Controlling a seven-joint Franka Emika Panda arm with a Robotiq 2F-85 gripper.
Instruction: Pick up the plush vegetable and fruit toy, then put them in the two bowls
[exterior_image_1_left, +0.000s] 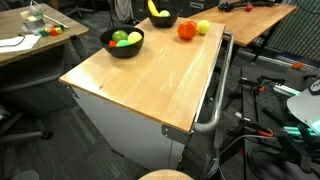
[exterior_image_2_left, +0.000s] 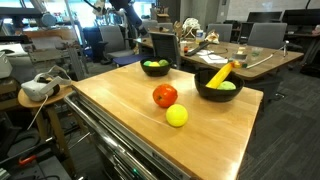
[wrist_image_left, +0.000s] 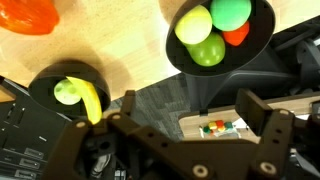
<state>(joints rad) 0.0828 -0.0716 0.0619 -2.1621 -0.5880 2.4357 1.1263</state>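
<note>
The robot's gripper is pointing past the table edge (wrist_image_left: 145, 87) beyond the bowls, so it should swing back over the wood and pick up the red-orange toy (exterior_image_2_left: 165, 96) before the yellow ball.
Two black bowls stand along one long side of the wooden table (exterior_image_1_left: 150, 80). One bowl (exterior_image_1_left: 123, 45) (exterior_image_2_left: 155, 68) (wrist_image_left: 255, 45) holds green, yellow-green and red toys. The other bowl (exterior_image_1_left: 162, 18) (exterior_image_2_left: 218, 88) (wrist_image_left: 45, 90) holds a yellow banana (wrist_image_left: 88, 98) and a pale green toy. A red-orange toy (exterior_image_1_left: 186, 30) (exterior_image_2_left: 165, 95) (wrist_image_left: 28, 15) and a yellow ball (exterior_image_1_left: 203, 27) (exterior_image_2_left: 177, 116) lie loose on the tabletop. My gripper (wrist_image_left: 195, 130) is open and empty, out past the table edge beyond the bowls, over the floor. I can make out my arm at the top of the second exterior view.
A small table with little coloured blocks (wrist_image_left: 212, 127) lies below my jaws. A metal rail (exterior_image_1_left: 215, 100) runs along one side of the table. Desks and office chairs surround it, and a white headset (exterior_image_2_left: 38, 88) rests on a stool.
</note>
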